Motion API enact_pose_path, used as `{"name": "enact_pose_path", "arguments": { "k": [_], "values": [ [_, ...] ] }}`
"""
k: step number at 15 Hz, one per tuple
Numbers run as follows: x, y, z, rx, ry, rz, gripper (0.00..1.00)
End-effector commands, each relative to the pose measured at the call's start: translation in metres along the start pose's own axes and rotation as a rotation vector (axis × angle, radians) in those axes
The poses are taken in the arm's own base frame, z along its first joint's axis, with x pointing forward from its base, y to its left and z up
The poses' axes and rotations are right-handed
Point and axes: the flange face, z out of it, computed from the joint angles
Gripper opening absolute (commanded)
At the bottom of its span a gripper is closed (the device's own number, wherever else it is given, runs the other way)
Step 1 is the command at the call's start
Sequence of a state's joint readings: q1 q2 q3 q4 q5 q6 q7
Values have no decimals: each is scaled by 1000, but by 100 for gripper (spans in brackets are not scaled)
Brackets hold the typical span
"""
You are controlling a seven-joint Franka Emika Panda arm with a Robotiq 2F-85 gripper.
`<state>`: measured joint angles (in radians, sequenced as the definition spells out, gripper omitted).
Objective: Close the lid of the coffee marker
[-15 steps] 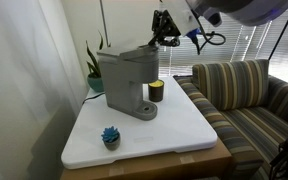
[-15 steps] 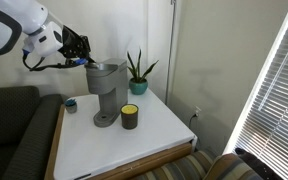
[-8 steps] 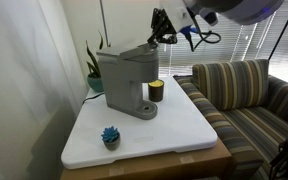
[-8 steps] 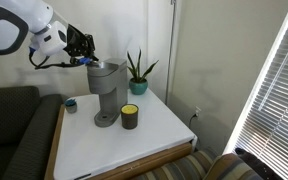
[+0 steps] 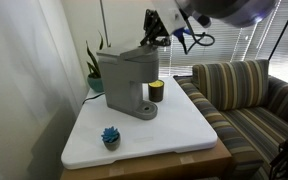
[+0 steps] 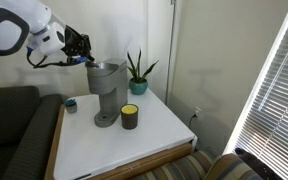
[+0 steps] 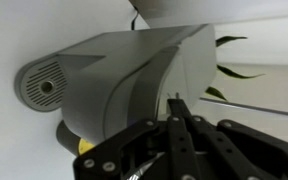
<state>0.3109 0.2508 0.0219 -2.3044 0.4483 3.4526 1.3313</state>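
Note:
My gripper meets the lid's raised front end [image 5: 148, 48] at a slant. I should lift clear, point my gripper down and press the front edge [image 5: 155, 50] from above.
The grey coffee maker [image 5: 124, 80] stands at the back of the white table [image 5: 174, 130]; it also shows in an exterior view [image 6: 106, 92] and fills the wrist view [image 7: 134, 65]. Its lid [image 5: 134, 50] lies along the top, the front end tilted slightly up. My gripper [image 5: 156, 38] is shut and empty, its tips right at the lid's raised front end; I cannot tell whether they touch. In an exterior view my gripper [image 6: 85, 58] sits just beside the machine's top. In the wrist view my gripper [image 7: 179, 105] points at the lid with the fingers pressed together.
A dark cup with yellow top [image 5: 156, 90] [image 6: 130, 115] stands beside the machine. A potted plant [image 5: 92, 65] [image 6: 136, 70] is behind it. A small blue object [image 5: 110, 135] lies near the table's front. A striped couch [image 5: 244, 90] borders the table.
My gripper has moved a little sideways toward the front end of the coffee maker's lid. The machine and the other objects have not moved.

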Motion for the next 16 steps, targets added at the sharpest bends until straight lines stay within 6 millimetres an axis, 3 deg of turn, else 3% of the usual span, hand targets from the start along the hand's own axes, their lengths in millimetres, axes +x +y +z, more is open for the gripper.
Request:
{"name": "enact_pose_path", "arguments": {
  "k": [1, 8, 11, 13, 16],
  "values": [
    [0, 48, 10, -91, 9, -75, 0],
    [25, 4, -7, 6, 100, -229, 0],
    [23, -11, -11, 35, 133, -302, 0],
    [18, -16, -14, 44, 151, -341, 0],
    [15, -9, -18, 28, 178, -382, 0]
  ]
}}
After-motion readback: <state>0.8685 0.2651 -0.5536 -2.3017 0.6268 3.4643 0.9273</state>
